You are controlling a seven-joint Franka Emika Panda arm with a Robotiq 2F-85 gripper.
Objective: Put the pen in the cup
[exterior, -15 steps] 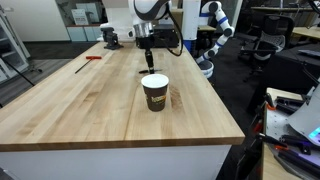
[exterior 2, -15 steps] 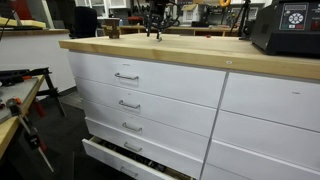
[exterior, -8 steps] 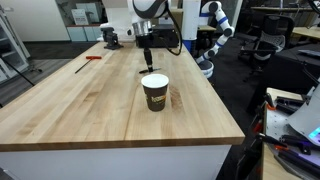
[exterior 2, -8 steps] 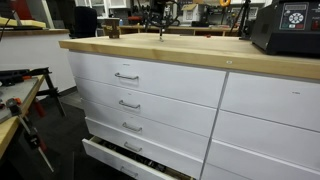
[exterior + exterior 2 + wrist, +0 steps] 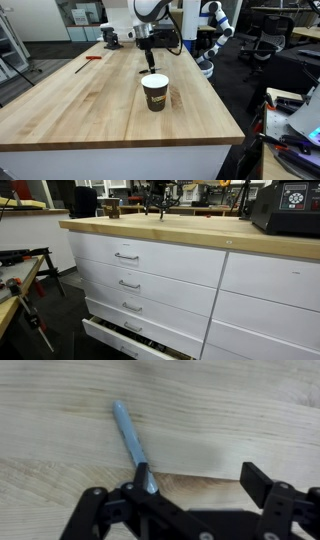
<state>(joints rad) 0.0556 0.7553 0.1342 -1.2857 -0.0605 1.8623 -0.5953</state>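
Observation:
The pen's near end (image 5: 150, 482) slants under one finger of the robot's open gripper, so the gripper should move over and turn until its fingers are on both sides of the pen's body (image 5: 135, 450), and only then close.
The pen (image 5: 130, 440) lies flat on the wooden table and looks bluish grey in the wrist view. It slants from upper left down to my left finger (image 5: 141, 477), which covers its near end. My gripper (image 5: 200, 482) is open with wide jaws, and the right finger (image 5: 258, 482) stands well apart from the pen. In an exterior view the gripper (image 5: 148, 58) hangs over the far part of the table, just above a dark sliver that may be the pen (image 5: 139, 72). The brown cup (image 5: 154, 92) stands upright nearer the camera, apart from the gripper.
A small red tool (image 5: 92, 58) lies at the far left of the table (image 5: 90, 110). A dark vise-like object (image 5: 110, 38) sits at the far edge. An exterior view shows the drawer front (image 5: 150, 280) below the tabletop, with the gripper (image 5: 154, 204) far back.
Almost nothing has changed; the gripper stays over the same spot behind the cup, with at most a slight shift in height.

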